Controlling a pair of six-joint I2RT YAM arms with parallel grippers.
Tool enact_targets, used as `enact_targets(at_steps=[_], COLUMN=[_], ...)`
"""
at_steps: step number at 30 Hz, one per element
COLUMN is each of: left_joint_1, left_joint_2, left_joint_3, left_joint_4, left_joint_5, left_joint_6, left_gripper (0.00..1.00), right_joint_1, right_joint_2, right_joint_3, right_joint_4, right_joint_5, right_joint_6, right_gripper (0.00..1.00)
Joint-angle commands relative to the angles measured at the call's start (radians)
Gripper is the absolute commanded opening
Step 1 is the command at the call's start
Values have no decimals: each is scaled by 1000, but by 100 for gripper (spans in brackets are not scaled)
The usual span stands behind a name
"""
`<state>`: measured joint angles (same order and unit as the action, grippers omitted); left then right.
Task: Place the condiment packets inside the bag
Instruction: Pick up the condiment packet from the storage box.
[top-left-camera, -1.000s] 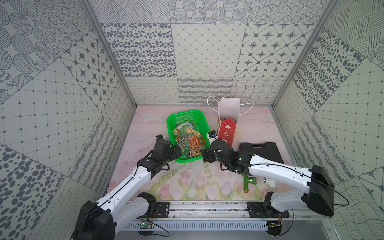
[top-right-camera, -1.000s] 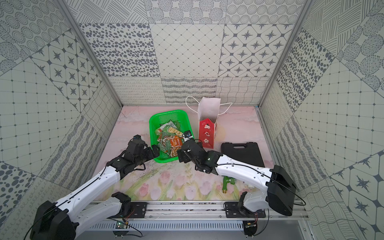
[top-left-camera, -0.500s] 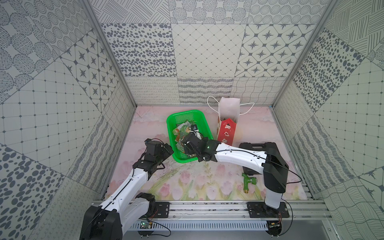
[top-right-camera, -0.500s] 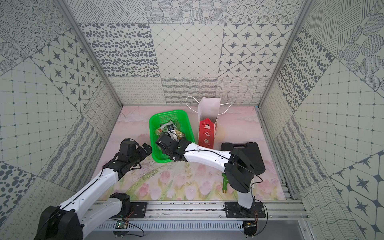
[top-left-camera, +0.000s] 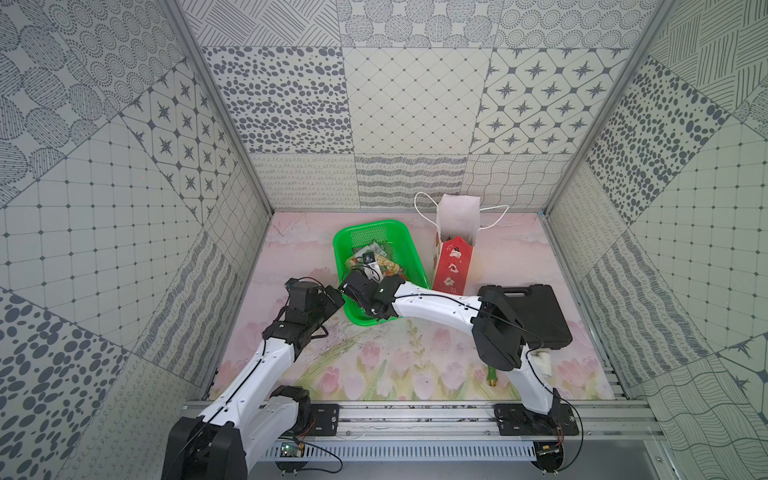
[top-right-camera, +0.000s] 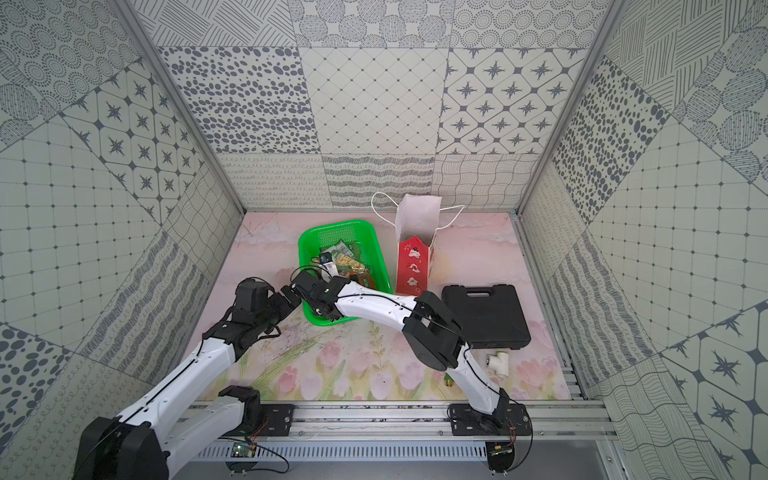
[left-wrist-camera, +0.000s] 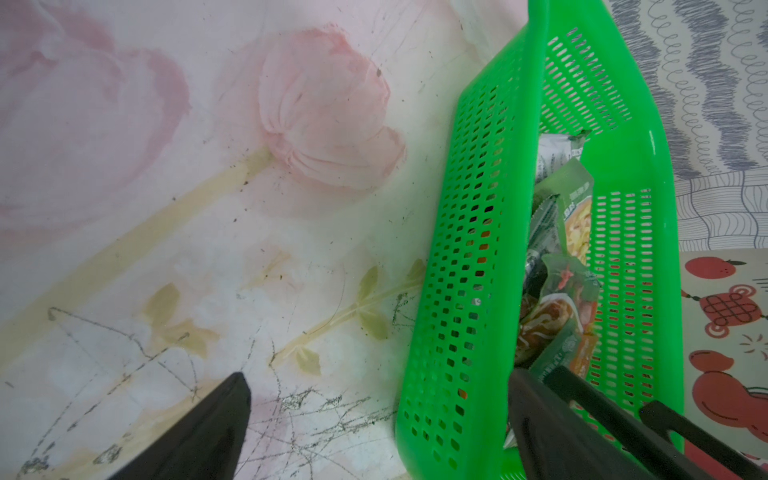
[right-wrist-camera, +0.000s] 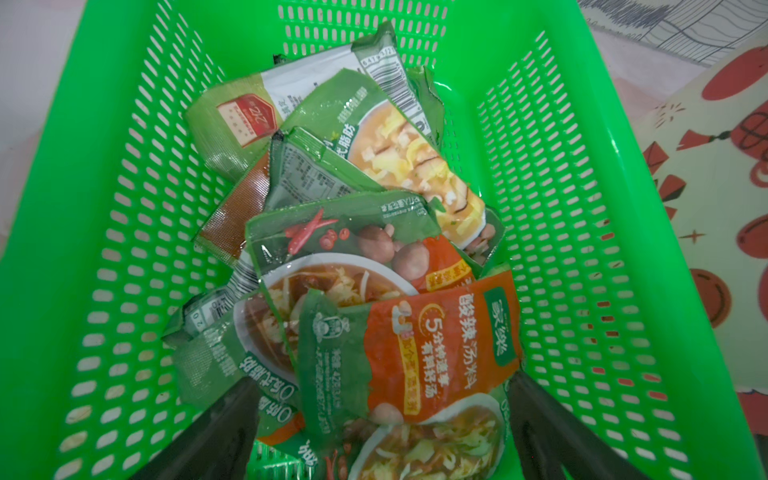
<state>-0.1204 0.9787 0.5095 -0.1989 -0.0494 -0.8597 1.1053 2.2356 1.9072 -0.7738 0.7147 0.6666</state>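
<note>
I can see the top packet's upper edge (right-wrist-camera: 360, 301) on top of its neighbour's soup photo, so I expect the packet to come away alone when I lift it.
Several condiment packets (right-wrist-camera: 407, 340), green with orange panels and soup photos, lie piled in a green mesh basket (right-wrist-camera: 124, 208); both top views show the packets (top-left-camera: 388, 264) (top-right-camera: 347, 262). My right gripper (right-wrist-camera: 382, 380) hangs open just over the near end of the pile, a finger on each side of the top packet, holding nothing. My left gripper (left-wrist-camera: 377, 376) is open just left of the basket's (left-wrist-camera: 469, 249) near left wall, both fingers outside. The bag (top-left-camera: 453, 262) (top-right-camera: 413, 266), red-fronted with white handles, stands upright right of the basket (top-left-camera: 376, 224).
A black plastic case (top-left-camera: 536, 311) lies on the mat to the right, partly under my right arm's elbow. A white pipe fitting (top-right-camera: 496, 363) and a small green part (top-left-camera: 492, 376) lie near the front right. Patterned walls close in the back and both sides.
My right gripper swung left from the mat beside the bag to over the basket's near end, its elbow folding above the black case. The left gripper stayed by the basket's left wall.
</note>
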Motion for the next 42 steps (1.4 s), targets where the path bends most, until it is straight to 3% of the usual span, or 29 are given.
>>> enact_targets(at_steps=[1, 9, 14, 27, 42], left_joint_1=[8, 11, 13, 11, 13], left_joint_2=[-7, -3, -3, -10, -8], left_joint_3=[-3, -2, -1, -2, -4], left_joint_4=[9, 14, 15, 20, 30], left_joint_5=[14, 18, 18, 25, 40], left_joint_6=[-4, -2, -1, 2, 3], left_gripper=[100, 100, 99, 100, 100], right_joint_1=[7, -17, -22, -25, -48], right_joint_2=[70, 133, 111, -78, -193], right_joint_3=[100, 176, 170, 0, -135], right_joint_4=[-116, -229, -269, -278, -278], right_joint_5=[62, 105, 154, 207, 149], right_joint_6=[25, 75, 90, 152, 205], right_gripper=[94, 80, 76, 74, 60])
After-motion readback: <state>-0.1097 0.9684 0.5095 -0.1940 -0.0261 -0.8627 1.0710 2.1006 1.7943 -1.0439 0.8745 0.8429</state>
